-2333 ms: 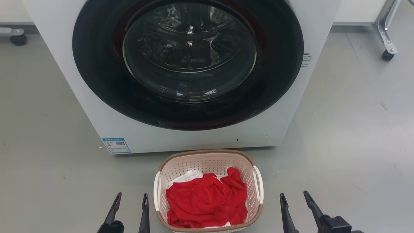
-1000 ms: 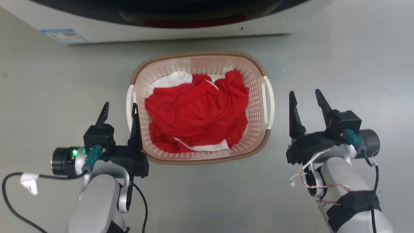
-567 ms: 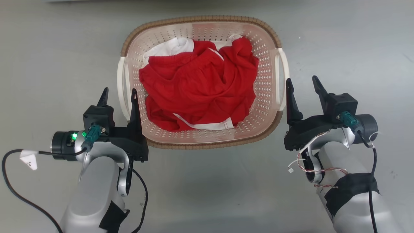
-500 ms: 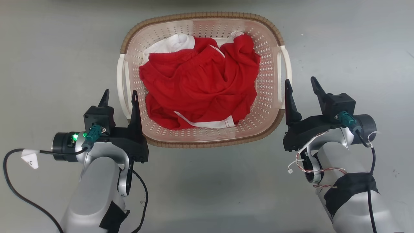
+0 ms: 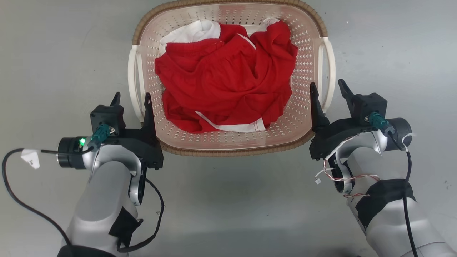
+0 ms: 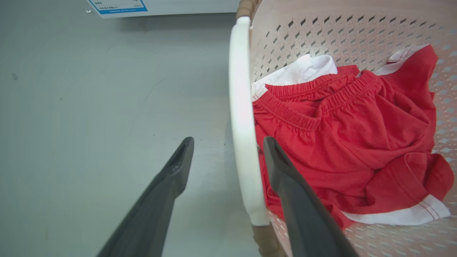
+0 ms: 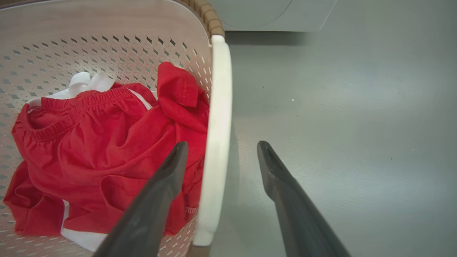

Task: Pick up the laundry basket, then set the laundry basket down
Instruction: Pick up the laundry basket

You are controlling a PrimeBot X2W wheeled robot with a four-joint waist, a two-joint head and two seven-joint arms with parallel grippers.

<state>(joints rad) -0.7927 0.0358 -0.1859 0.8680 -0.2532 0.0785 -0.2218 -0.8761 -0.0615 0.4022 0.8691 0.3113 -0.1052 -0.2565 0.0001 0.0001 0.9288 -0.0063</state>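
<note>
The red clothes sit slumped below the brown rim, so I expect them to move along in the same heap when the robot lifts the laundry basket.
The laundry basket, pale pink with a brown rim, stands on the grey floor holding red clothes and a white garment. My left gripper is open, its two fingers on either side of the white left handle. In the left wrist view that handle runs between the fingers of my left gripper, close to the right-hand one. My right gripper is open astride the white right handle. In the right wrist view that handle passes between the fingers of my right gripper.
The washer's white base with a blue label stands just beyond the basket, and its lower front is in the right wrist view too. Bare grey floor lies around the basket. A black cable loops from my left wrist.
The head camera has dipped and closed in, so the washer has left its view. Both grippers have come down over the basket's side handles, so each handle now lies between a pair of open fingers.
</note>
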